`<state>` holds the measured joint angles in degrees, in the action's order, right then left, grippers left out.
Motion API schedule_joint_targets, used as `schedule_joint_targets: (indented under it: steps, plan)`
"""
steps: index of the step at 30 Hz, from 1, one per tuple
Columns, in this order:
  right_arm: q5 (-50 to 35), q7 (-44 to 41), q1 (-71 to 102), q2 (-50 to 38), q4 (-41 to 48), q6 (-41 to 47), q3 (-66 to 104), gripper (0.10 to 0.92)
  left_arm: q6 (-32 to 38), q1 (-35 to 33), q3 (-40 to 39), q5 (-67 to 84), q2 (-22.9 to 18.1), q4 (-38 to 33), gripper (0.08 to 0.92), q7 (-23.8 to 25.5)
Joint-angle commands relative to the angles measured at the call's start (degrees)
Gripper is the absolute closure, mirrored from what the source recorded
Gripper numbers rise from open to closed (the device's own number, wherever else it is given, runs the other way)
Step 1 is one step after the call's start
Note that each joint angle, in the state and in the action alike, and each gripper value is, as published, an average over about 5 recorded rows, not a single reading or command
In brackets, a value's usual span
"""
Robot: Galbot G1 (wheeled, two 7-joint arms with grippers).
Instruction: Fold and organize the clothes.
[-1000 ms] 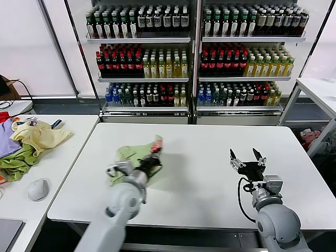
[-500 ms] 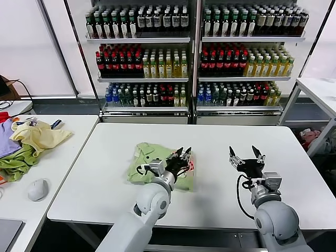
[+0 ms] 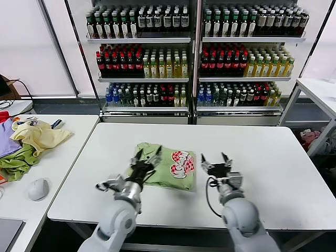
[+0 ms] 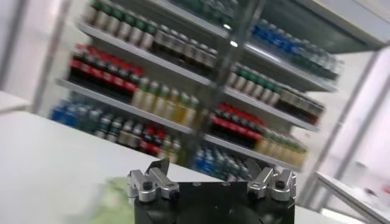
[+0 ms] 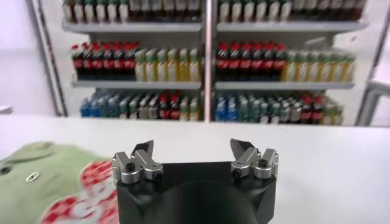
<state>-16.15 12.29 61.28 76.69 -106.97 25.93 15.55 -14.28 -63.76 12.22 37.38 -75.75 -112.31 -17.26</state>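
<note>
My right gripper needs to move the folded light green polo shirt [image 3: 162,167], because the shirt still fills the space in front of my left gripper. It should grab the shirt by its printed end [image 3: 187,170] and drag it clear.
The light green polo shirt [image 3: 168,164] lies folded on the white table [image 3: 252,147], its red-and-white print [image 3: 182,163] facing up at its right end. My left gripper [image 3: 145,156] is open and empty at the shirt's left edge, well above the cloth. My right gripper [image 3: 214,160] is open and empty just right of the shirt, apart from it. In the right wrist view the shirt [image 5: 55,182] and its print lie beside my open right gripper [image 5: 194,149]. The left wrist view shows my open left gripper [image 4: 207,170] with a strip of green cloth [image 4: 113,204] beside it.
A side table [image 3: 68,136] at the left holds a pale yellow garment [image 3: 38,135], a darker olive-green cloth [image 3: 16,160] and a computer mouse [image 3: 38,189]. Drink shelves [image 3: 194,58] stand behind the table. Another white table [image 3: 320,89] is at the far right.
The left gripper moved from the shirt's right end back to its left edge. The right gripper moved left toward the shirt. The shirt now lies flatter, with the print facing up.
</note>
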Motion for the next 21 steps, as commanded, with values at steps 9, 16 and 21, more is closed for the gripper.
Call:
schedule_joint_targets:
  steps: [9,16,21]
  plan:
    - [6.03,5.93,-9.76,10.88,20.96,3.71,-10.29,0.203,4.79,-13.95,11.8,-3.49,2.05,-6.35,0.177,0.08]
    - [4.48,4.68,-9.58,9.71,20.71,4.61,-8.6,0.292,4.66,-13.97,10.8,-4.01,1.72,-6.16,0.177,0.07]
    - [5.04,2.43,-10.24,7.48,20.01,3.7,-7.0,0.438,4.53,-14.22,10.49,-3.99,1.8,-6.38,0.177,0.07]
